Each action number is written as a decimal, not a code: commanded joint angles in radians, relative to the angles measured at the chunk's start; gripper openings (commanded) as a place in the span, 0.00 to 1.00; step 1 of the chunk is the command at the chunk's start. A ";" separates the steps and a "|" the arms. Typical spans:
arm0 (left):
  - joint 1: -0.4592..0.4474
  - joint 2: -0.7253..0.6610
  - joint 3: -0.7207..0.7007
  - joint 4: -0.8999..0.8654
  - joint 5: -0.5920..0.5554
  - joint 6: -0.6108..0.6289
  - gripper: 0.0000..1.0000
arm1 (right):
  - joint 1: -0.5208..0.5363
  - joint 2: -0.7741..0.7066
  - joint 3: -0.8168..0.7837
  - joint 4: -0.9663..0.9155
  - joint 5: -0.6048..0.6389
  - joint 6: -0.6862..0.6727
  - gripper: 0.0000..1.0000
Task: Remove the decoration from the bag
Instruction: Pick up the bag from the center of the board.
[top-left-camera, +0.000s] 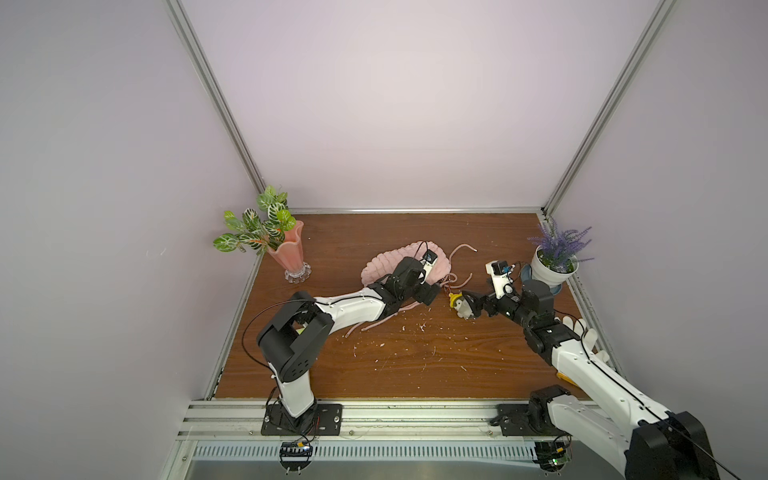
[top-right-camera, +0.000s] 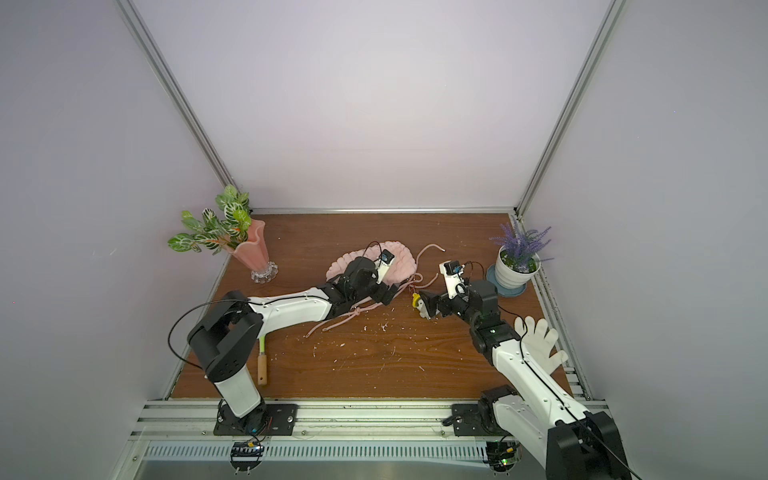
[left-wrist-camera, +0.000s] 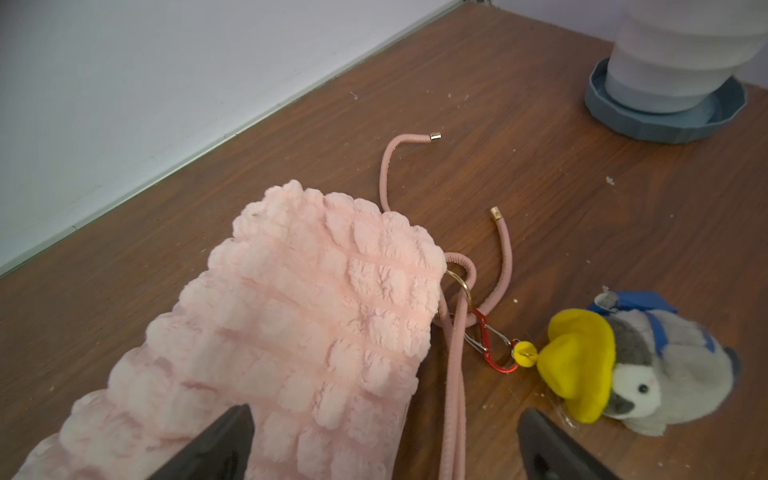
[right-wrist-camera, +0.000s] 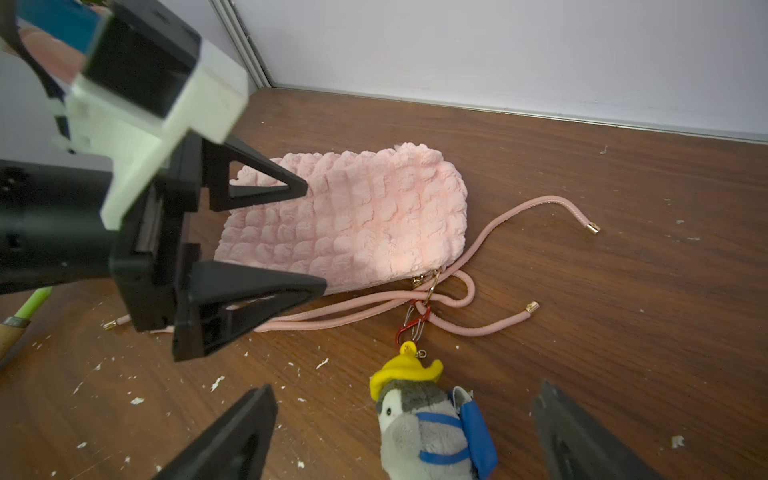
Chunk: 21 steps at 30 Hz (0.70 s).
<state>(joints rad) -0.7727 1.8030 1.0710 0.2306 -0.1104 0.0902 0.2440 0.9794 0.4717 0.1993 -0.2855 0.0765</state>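
My left gripper goes on, with its open fingers on both sides of the bag's near edge (left-wrist-camera: 402, 409), toward the bag's corner (left-wrist-camera: 430, 276) by the gold ring before it closes on the bag there.
The pale pink quilted bag (top-left-camera: 380, 266) (top-right-camera: 401, 259) (left-wrist-camera: 299, 316) (right-wrist-camera: 353, 216) lies flat mid-table, its cords (right-wrist-camera: 490, 232) spread around it. A red clip (left-wrist-camera: 492, 343) (right-wrist-camera: 413, 322) links the bag's gold ring to the decoration (top-left-camera: 460, 307) (top-right-camera: 420, 306) (left-wrist-camera: 623, 365) (right-wrist-camera: 428, 428), a grey-white plush with a yellow hat and a blue pack. My left gripper (top-left-camera: 434, 293) (left-wrist-camera: 386, 444) (right-wrist-camera: 316, 237) is open over the bag's near edge and cords. My right gripper (top-left-camera: 467, 306) (right-wrist-camera: 409, 436) is open, with the plush between its fingers and touching neither.
A pink vase with a leafy plant (top-left-camera: 289, 253) stands at the back left. A white pot of lavender (top-left-camera: 552, 266) on a blue saucer stands at the back right. A white glove (top-right-camera: 540, 340) lies under the right arm and a wooden-handled tool (top-right-camera: 262, 361) by the left arm. White crumbs (top-left-camera: 419, 328) dot the wood.
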 joint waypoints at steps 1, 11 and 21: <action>-0.012 0.067 0.071 -0.041 -0.069 0.039 0.99 | 0.005 0.022 0.042 -0.027 0.046 -0.018 1.00; -0.013 0.148 0.168 -0.111 -0.174 0.088 0.98 | 0.005 0.051 0.035 -0.001 0.057 -0.013 0.99; -0.028 0.229 0.221 -0.158 -0.180 0.187 0.93 | 0.005 0.077 0.024 0.020 0.041 0.017 0.99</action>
<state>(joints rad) -0.7879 2.0098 1.2617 0.1165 -0.2790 0.2321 0.2440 1.0550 0.4831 0.1848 -0.2443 0.0788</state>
